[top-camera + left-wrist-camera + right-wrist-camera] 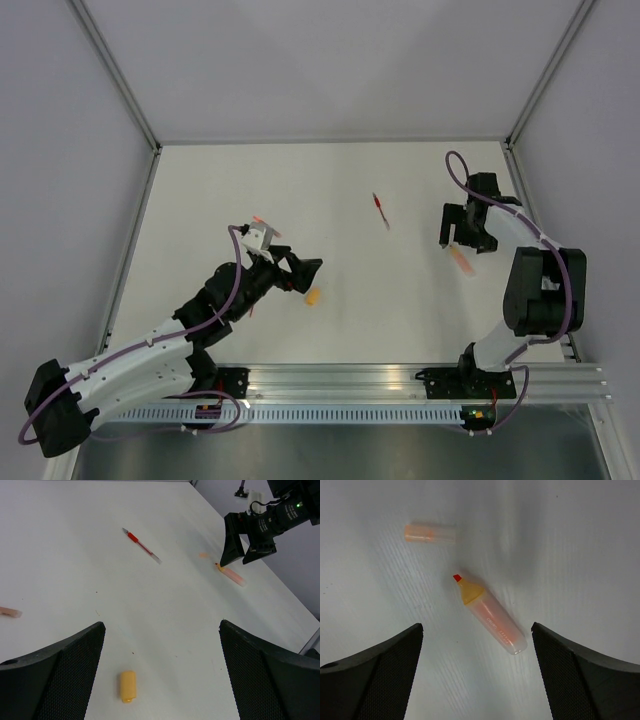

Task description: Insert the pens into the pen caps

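The orange-peach pen's blunt end [516, 645] is nearest my open fingers and the pen's tip points away, so my right gripper should keep going down and close on the pen's body [462, 262].
The red pen [381, 211] lies uncapped on the white table, far centre; it also shows in the left wrist view [141, 545]. The orange-peach pen [492, 617] lies uncapped below my right gripper [477, 626], which is open and hovers over it [460, 242]; the pen shows in the top view [461, 259]. The orange cap [127, 685] lies on the table between the fingers of my open, empty left gripper [162, 625], just off its tips in the top view [313, 297]. A pink pen [9, 612] lies to the left, beside the left wrist [266, 224].
A pale orange blurry stub [430, 533] lies just beyond the orange-peach pen's tip. Grey walls with metal posts [140, 110] enclose the table on three sides. A metal rail [400, 385] carrying the arm bases runs along the near edge.
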Robot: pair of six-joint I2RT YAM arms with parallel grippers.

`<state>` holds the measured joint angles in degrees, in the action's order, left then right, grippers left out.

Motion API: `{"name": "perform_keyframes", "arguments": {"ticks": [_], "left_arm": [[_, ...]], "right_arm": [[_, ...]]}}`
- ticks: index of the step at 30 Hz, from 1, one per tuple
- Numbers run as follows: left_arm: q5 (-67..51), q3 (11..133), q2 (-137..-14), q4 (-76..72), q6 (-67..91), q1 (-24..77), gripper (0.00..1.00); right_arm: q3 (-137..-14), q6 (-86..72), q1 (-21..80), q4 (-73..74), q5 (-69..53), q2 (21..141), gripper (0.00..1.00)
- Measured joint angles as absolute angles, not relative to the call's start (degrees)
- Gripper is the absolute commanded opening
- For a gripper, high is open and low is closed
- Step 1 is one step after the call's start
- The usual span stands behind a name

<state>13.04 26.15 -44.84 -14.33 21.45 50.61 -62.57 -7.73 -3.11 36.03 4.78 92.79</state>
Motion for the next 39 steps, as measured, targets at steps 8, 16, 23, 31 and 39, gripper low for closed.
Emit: {"name": "perform_keyframes", "arguments": {"ticks": [8, 16, 23, 31, 39], "left_arm": [[14.6, 26.6, -44.9, -13.4, 20.1, 50.6, 1.00], [14.6, 26.6, -45.0, -13.6, 19.9, 50.6, 1.00], [14.5, 26.6, -45.5, -13.5, 19.9, 50.6, 1.00], [14.6, 26.6, -45.1, -13.5, 19.9, 50.6, 1.00], [14.5, 26.6, -44.8, -13.5, 19.9, 50.6, 1.00]], "right_arm": [[-59.8, -8.5, -4.3, 35.7, 1.5, 95.8, 0.94], [-58.8, -8.2, -4.3, 35.2, 0.9, 96.9, 0.93], [-57.1, -8.2, -4.3, 35.4, -1.2, 97.0, 0.84], [-55.4, -10.8, -4.2, 34.8, -1.1, 95.7, 0.75], [-55.4, -14.8, -3.8, 36.3, 3.7, 95.9, 0.58]]}}
